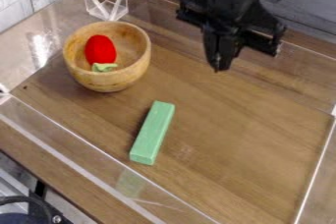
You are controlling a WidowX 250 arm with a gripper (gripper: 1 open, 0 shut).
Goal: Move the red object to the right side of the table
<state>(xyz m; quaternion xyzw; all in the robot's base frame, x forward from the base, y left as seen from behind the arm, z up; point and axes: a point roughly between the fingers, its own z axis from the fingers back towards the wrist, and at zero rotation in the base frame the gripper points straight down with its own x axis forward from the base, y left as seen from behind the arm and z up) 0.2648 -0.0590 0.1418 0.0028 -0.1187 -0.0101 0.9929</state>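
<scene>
My empty gripper (221, 59) should open, as it is shut now, and reach into the wooden bowl where the red object (100, 49) lies before carrying the red object.
The red object (100, 50), a small rounded red toy with a light green end, lies inside the wooden bowl (108, 77) at the left of the table (237, 120). My black gripper (223, 63) hangs over the back middle of the table, well to the right of the bowl and above the wood. Its fingers point down and are pressed together, shut with nothing between them.
A long green rectangular block (153, 133) lies in front of the bowl, near the table's middle. Low clear plastic walls (79, 159) edge the tabletop. A clear bracket (105, 2) stands at the back left corner.
</scene>
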